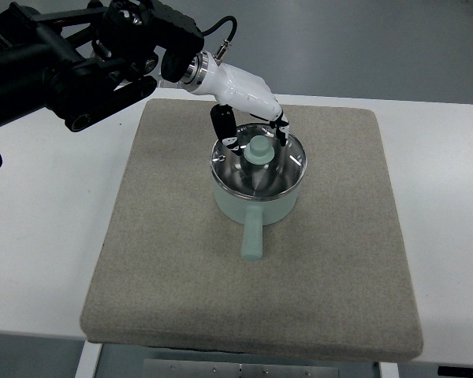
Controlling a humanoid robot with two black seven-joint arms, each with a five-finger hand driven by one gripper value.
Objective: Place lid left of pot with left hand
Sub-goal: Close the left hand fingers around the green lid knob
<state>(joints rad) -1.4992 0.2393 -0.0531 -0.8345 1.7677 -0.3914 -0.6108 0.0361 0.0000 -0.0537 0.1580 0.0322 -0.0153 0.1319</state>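
My gripper will find the pale green pot [257, 208] empty when it lifts the glass lid, because only dark, shiny metal [256, 180] shows through the lid.
A pale green pot [256, 206] stands on the grey mat [181, 260], its straight handle [251, 236] pointing toward the near edge. A glass lid [236, 177] with a metal rim and a pale green knob [260, 150] sits on the pot. My left hand [252, 122], white with black finger joints, hangs over the lid's far side. Its fingers [225, 130] are spread and reach down on either side of the knob without closing on it. The right hand does not show.
The mat lies on a white table [47, 236], with bare mat to the left of the pot. My black left arm [71, 71] crosses the top left corner. Grey floor shows beyond the table's far edge.
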